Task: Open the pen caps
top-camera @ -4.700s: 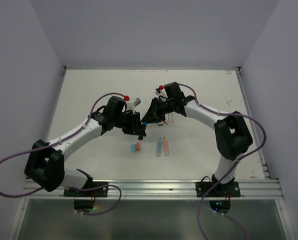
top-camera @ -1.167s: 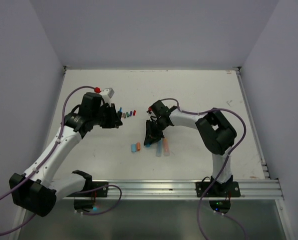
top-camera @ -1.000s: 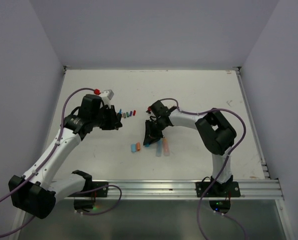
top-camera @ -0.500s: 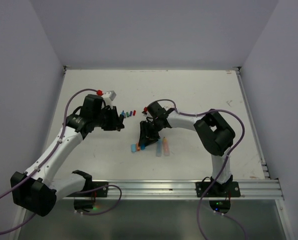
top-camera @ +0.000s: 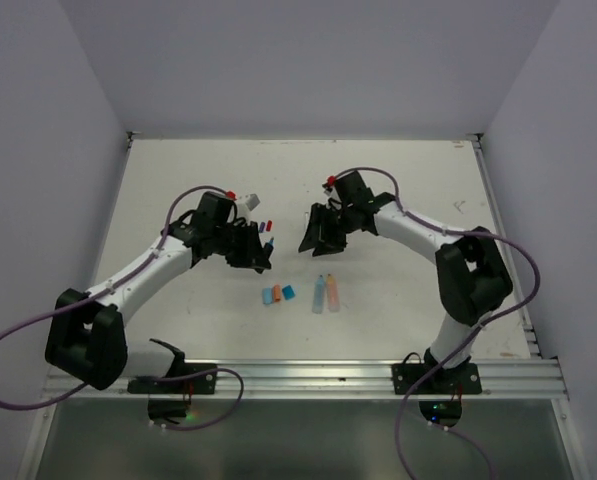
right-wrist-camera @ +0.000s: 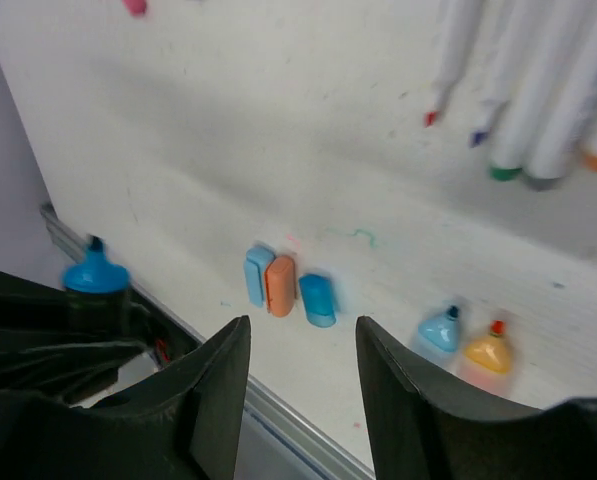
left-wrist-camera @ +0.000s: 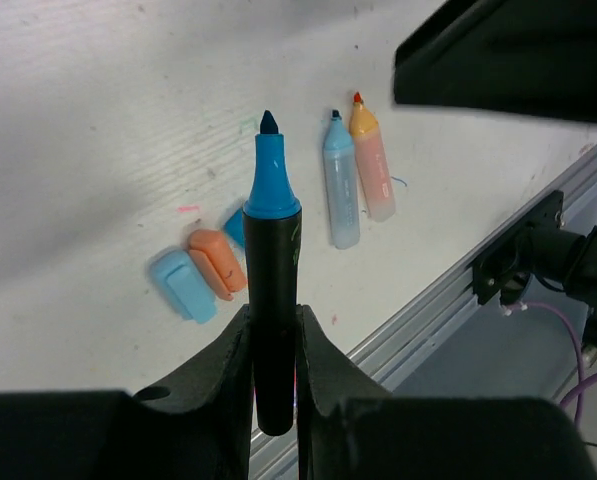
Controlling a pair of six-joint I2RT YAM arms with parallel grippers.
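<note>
My left gripper is holding the marker, with the black marker's blue tip (left-wrist-camera: 271, 185) uncapped and open space (top-camera: 352, 293) beside the orange highlighter. It should go on toward that space and let go of the marker there.
My left gripper (left-wrist-camera: 274, 318) is shut on a black marker (left-wrist-camera: 275, 290), which stands up with its bare blue tip (left-wrist-camera: 270, 180) uncapped; in the top view the left gripper (top-camera: 261, 255) hovers left of centre. Three pen caps lie side by side on the table: light blue (right-wrist-camera: 258, 275), orange (right-wrist-camera: 280, 284) and blue (right-wrist-camera: 318, 299). They also show in the top view (top-camera: 276, 294). My right gripper (right-wrist-camera: 300, 330) is open and empty, high above them and further back (top-camera: 316, 238).
Two uncapped highlighters, light blue (top-camera: 319, 293) and orange (top-camera: 332, 291), lie right of the caps. Several thin pale pens (right-wrist-camera: 538, 90) with coloured ends lie at the far centre (top-camera: 268, 226). A metal rail (top-camera: 308, 375) runs along the near edge.
My right gripper has let go of the blue cap beside the orange one, then risen and drawn back. My left gripper has moved right toward the centre with the marker.
</note>
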